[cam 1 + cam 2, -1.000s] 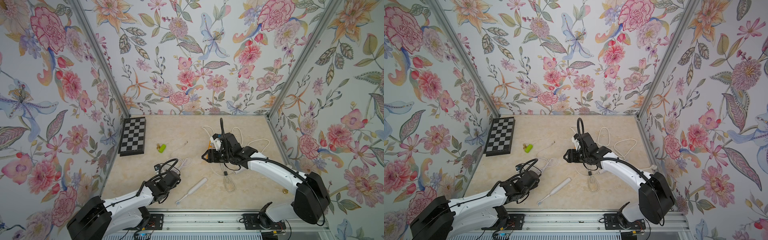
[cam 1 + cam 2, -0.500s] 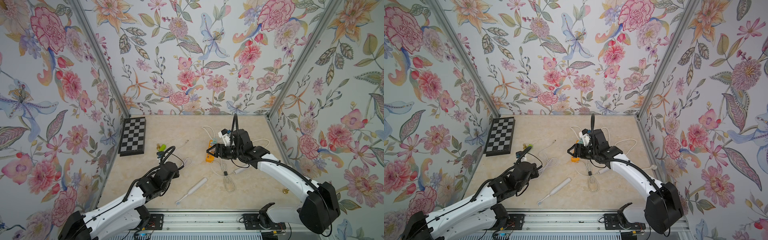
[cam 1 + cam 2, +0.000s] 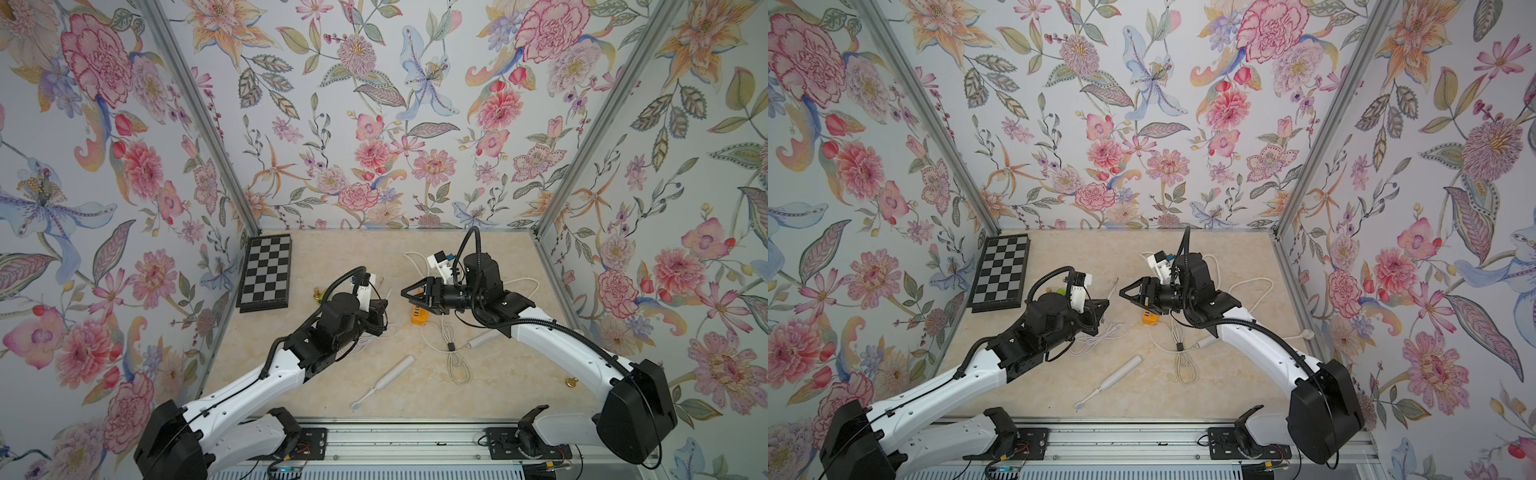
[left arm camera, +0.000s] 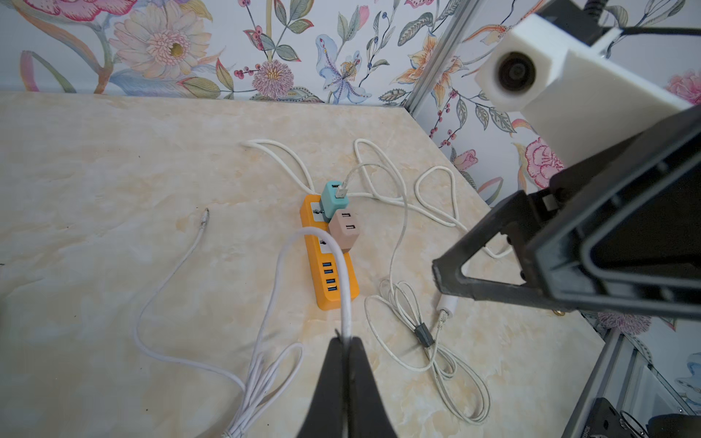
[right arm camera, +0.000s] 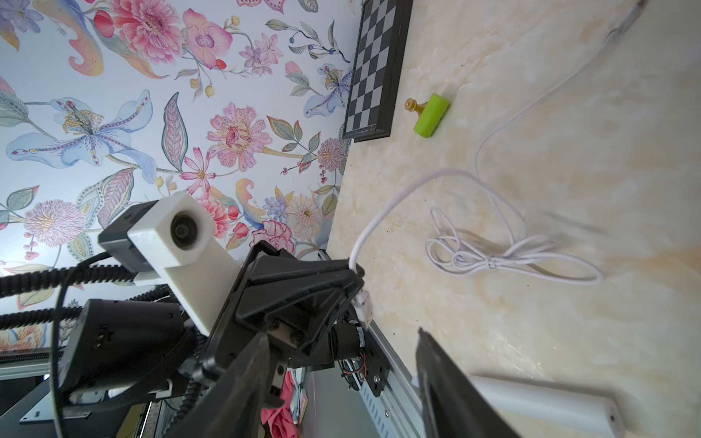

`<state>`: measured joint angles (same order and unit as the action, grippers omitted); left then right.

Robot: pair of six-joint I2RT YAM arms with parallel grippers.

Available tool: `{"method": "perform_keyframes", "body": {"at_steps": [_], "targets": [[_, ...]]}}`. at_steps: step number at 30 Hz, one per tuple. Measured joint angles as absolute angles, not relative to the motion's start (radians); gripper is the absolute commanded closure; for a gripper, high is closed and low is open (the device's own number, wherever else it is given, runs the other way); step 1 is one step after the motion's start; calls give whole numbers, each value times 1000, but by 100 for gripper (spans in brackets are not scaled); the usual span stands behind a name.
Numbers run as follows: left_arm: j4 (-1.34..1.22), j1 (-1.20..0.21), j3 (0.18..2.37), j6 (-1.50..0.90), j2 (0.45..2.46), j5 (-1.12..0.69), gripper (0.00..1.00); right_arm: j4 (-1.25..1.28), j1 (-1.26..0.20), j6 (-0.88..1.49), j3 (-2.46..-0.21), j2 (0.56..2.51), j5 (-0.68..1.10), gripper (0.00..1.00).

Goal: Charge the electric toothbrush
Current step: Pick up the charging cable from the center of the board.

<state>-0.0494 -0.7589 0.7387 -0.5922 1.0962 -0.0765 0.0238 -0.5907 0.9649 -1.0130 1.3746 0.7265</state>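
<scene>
The white charging cable is pinched behind its plug by my left gripper, so my right gripper should hold the cable while my left gripper takes the plug's body.
The white electric toothbrush lies flat near the table's front edge, apart from both grippers; its handle end shows in the right wrist view. My left gripper is shut on a white charging cable near its plug, raised above the table. My right gripper is open and empty, facing the left gripper tip to tip with a small gap. The cable's coil and its far end lie on the table.
An orange power strip holds a teal adapter and a beige adapter. A tied off-white cable lies right of it. A chessboard, a green cylinder and a gold pawn are also there.
My left gripper has lifted the cable end and moved away from the front edge toward the right gripper. My right gripper rose higher above the power strip and turned to face the left gripper.
</scene>
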Motion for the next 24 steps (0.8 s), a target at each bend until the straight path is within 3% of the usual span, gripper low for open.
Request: {"method": "perform_keyframes", "body": {"at_steps": [7,19,21,24], "targets": [[-72,-759,739,-579,1127,-125,100,111,-629,1091,-1013,1490,709,55],[-88,-759,739,-559,1157,-124,100,177,-669,1181,-1014,1536,638,89],[-79,-759,745,-548,1161,-123,94,166,-670,1184,-1016,1537,620,92],[-67,-759,752,-514,1163,-119,66,141,-675,1183,-1029,1537,585,96]]}}
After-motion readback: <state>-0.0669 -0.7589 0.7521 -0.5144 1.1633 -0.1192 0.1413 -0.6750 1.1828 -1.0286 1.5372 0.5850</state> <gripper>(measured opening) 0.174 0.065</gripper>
